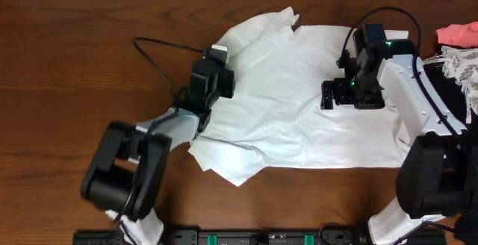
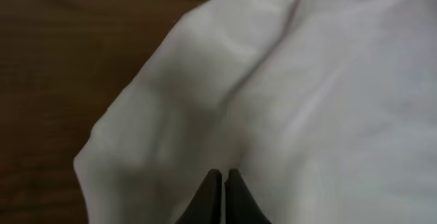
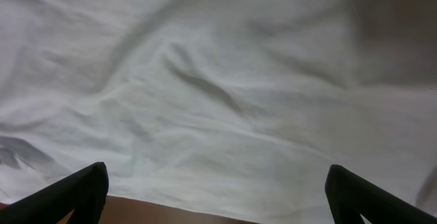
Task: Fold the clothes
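The white T-shirt's end (image 1: 401, 149) is under my right gripper's arm, so next my left gripper pulls the T-shirt (image 1: 237, 45) near its far corner toward the open wood first.
The clothes (image 1: 299, 103), a white T-shirt, lie spread and creased across the middle of the wooden table, with a folded flap at the lower left (image 1: 231, 163). My left gripper (image 1: 218, 77) sits at the shirt's left edge. Its fingertips (image 2: 213, 183) are pressed together on the white cloth (image 2: 307, 115), and a crease runs up to them. My right gripper (image 1: 332, 94) hovers over the right half of the shirt. Its fingers (image 3: 85, 190) stand wide apart above the cloth (image 3: 225, 101), with nothing between them.
A pink cloth (image 1: 457, 33) and a pale patterned cloth (image 1: 459, 66) lie at the far right edge. A black cable (image 1: 157, 51) loops over bare wood (image 1: 67, 66) left of the shirt. Brown table (image 3: 171, 214) shows under the shirt's hem.
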Tool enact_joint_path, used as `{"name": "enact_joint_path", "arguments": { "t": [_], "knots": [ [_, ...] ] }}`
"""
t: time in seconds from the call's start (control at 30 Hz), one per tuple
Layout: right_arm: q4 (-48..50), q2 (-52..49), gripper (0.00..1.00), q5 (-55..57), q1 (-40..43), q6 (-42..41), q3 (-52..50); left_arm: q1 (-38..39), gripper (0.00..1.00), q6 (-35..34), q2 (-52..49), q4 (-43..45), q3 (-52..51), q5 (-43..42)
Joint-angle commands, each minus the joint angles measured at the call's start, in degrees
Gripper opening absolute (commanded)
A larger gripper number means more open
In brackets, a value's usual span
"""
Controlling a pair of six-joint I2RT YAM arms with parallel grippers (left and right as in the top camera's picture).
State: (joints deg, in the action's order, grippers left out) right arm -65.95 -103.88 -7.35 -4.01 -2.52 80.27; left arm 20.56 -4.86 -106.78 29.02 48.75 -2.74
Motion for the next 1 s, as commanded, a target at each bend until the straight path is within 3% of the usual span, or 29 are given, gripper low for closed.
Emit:
{"name": "enact_joint_path", "arguments": {
  "t": [0.0, 0.2, 0.37, 0.97],
  "knots": [
    [0.0, 0.1, 0.99, -0.2, -0.5, -0.6, -0.4, -2.9, 0.06, 2.3, -3.7, -7.6, 8.3, -2.6],
    [0.0, 0.1, 0.99, -0.2, -0.5, -0.6, -0.4, -4.6, 0.06, 4.9, -4.5, -33.2, 28.1, -6.3],
    [0.0, 0.1, 0.99, -0.2, -0.5, -0.6, -0.4, -4.4, 0.06, 9.7, -4.6, -45.9, 40.5, -6.2],
    [0.0, 0.1, 0.99, -0.2, -0.5, -0.6, -0.4, -4.4, 0.06, 11.7, -18.8, -47.2, 44.3, -9.9]
  ]
}}
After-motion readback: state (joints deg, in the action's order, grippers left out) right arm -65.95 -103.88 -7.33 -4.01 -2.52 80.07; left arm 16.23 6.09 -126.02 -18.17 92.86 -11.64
